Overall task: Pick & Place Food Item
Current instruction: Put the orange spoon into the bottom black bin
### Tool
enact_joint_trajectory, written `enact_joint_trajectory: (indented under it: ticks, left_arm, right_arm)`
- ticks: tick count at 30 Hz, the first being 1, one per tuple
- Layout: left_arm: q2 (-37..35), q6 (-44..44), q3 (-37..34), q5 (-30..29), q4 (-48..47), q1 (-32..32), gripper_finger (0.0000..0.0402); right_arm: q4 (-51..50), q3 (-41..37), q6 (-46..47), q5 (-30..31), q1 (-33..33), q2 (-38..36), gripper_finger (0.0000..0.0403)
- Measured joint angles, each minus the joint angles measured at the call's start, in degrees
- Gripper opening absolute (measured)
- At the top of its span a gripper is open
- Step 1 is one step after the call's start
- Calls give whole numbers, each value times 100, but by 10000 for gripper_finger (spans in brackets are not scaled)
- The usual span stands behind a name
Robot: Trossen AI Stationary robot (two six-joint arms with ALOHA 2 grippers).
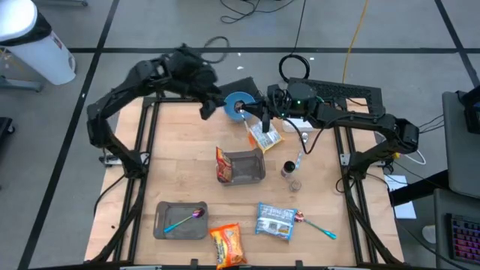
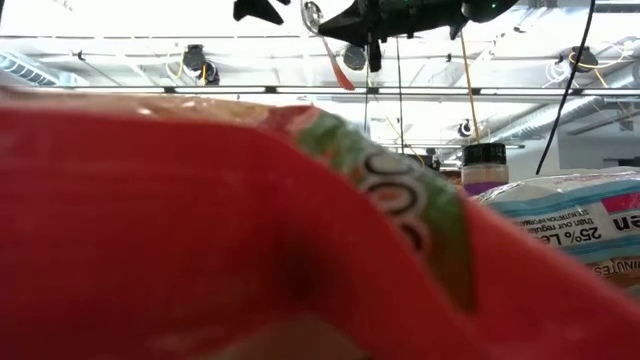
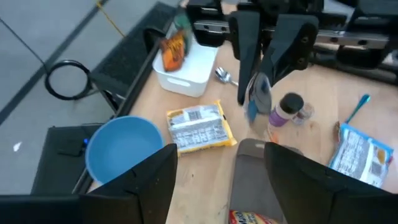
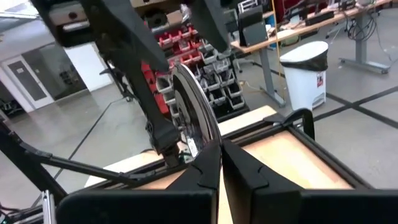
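My right gripper is pinching the spoon (image 2: pixel 312 15) by its head, and the spoon's handle hangs free. My left gripper should therefore turn toward the orange handle (image 2: pixel 338 70) and take over the spoon.
A yellow-and-silver food packet (image 1: pixel 265 136) lies flat on the wooden table beside a blue bowl (image 1: pixel 235 103); it also shows in the left wrist view (image 3: pixel 199 127). My right gripper (image 1: pixel 250 114) hovers above the blue bowl, shut on a thin, shiny spoon with an orange handle. My left gripper (image 1: pixel 206 106) is open and empty, up in the air just left of the bowl, its fingers (image 3: pixel 155 180) wide apart. My right gripper pinches the thin shiny spoon between its two fingertips (image 4: pixel 208 163), by an edge (image 4: pixel 198 134) at its upper end. In the left wrist view the fingers (image 3: pixel 245 37) point down and the spoon hangs below them, clear of the table.
A grey bin (image 1: pixel 247 166) stands mid-table with a red packet (image 1: pixel 223 163) against its left side. A grey tray with a spoon (image 1: pixel 180 220), an orange packet (image 1: pixel 227 244), a blue-white packet (image 1: pixel 275 221), a spoon (image 1: pixel 316 226), a small jar (image 1: pixel 289 169) and a white bin (image 3: pixel 186 71) are around.
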Motion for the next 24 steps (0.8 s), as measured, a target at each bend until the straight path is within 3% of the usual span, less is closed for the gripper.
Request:
enact_joint_trajectory:
  ticks: [8,12,18,24]
  left_arm:
    - [-651,-286,-6,-135,-382,237,251]
    - [-913,-527,-170,-54,-269,207,251]
    - [-1133,-870,-1046,271,1220,-147,251]
    - [-1148,-1105,-2083,215,2769,-434,251]
  right_arm:
    - [591,1,196,15,-176,-336,0]
    - [883,2,205,327,-229,-522,0]
    - [923,2,109,612,-200,-674,0]
    - [903,0,102,827,38,-669,0]
